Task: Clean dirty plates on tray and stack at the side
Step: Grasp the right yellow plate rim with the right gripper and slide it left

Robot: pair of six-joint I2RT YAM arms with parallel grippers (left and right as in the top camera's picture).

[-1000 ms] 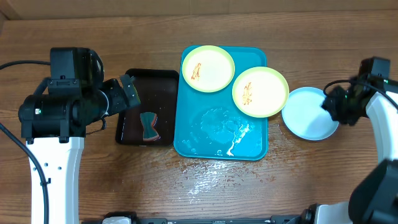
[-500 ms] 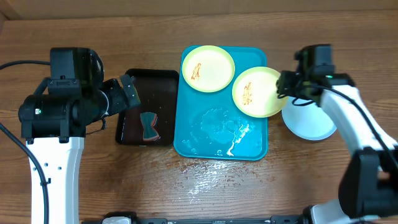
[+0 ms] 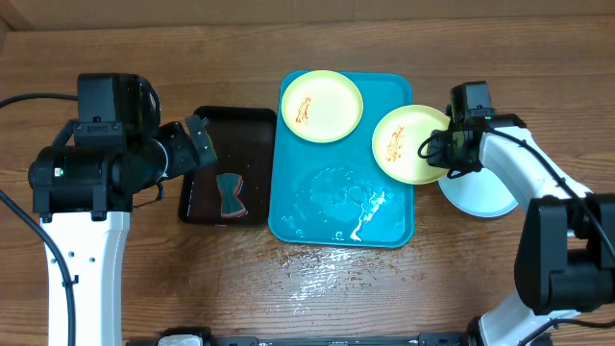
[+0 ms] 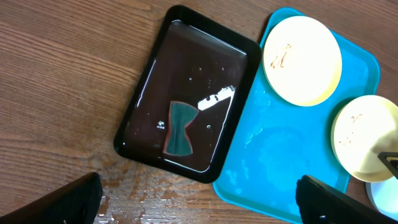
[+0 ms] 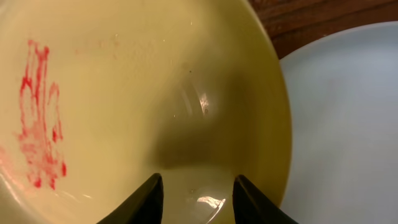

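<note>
My right gripper should bring the yellow-green plate with red streaks inside the tray [image 3: 350, 190] and grip the plate's edge before cleaning, because the plate sticks out over the turquoise tray's rim [image 3: 413, 175].
The turquoise tray [image 3: 336, 213] holds a yellow-green plate [image 3: 321, 106] with sauce streaks at its back left. A second yellow-green plate [image 3: 408, 144] with red streaks lies over the tray's right rim and overlaps the light teal plate [image 3: 480, 192], which sits on the table to the right. My right gripper [image 3: 444, 152] is open, with both fingertips [image 5: 199, 202] just above this plate's right part [image 5: 124, 93], and the teal plate [image 5: 348, 124] is beside it. My left gripper [image 4: 199, 205] is open and empty, high above the table left of the tray [image 4: 280, 155].
A black tray [image 3: 207, 183] left of the turquoise one holds liquid and a teal bow-shaped sponge [image 3: 229, 194], which also shows in the left wrist view [image 4: 179, 129]. Water lies pooled on the turquoise tray and on the table [image 3: 327, 274] in front of it.
My right arm swung in from the far right to the streaked plate's right edge. That plate then shifted right, further over the teal plate. The left arm has not moved.
</note>
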